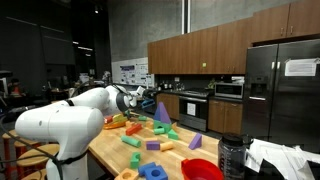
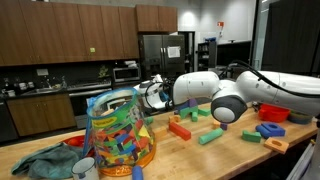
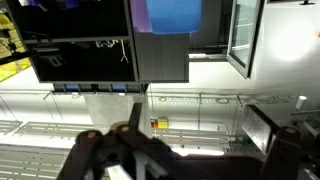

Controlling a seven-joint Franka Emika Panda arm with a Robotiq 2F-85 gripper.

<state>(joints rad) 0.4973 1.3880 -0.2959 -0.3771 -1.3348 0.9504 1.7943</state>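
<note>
My open gripper points past the table at the bright room (image 3: pixel 185 105), so next I turn my gripper and tip its fingers toward the foam blocks (image 1: pixel 160 128).
My gripper (image 1: pixel 141 98) hangs in the air above the far end of the wooden table (image 1: pixel 110 150), held out sideways on the white arm (image 2: pixel 215 95). Its jaws stand open with nothing between them. The wrist view looks past the gripper (image 3: pixel 195 128) at a bright room with a dark screen (image 3: pixel 80 45); no table object shows there. Nearest to it on the table are orange blocks (image 1: pixel 117 122) and a purple cone (image 1: pixel 162 113). In an exterior view a red block (image 2: pixel 180 128) and a green block (image 2: pixel 210 136) lie below the arm.
Foam blocks lie scattered: a blue ring (image 1: pixel 153 172), green pieces (image 1: pixel 135 160), a blue block (image 2: pixel 272 131). A clear bag of coloured blocks (image 2: pixel 120 135) and a teal cloth (image 2: pixel 45 160) are at the far end, a red bowl (image 1: pixel 203 170) and a black water bottle at the near end. Kitchen cabinets and a fridge (image 1: pixel 280 85) lie behind.
</note>
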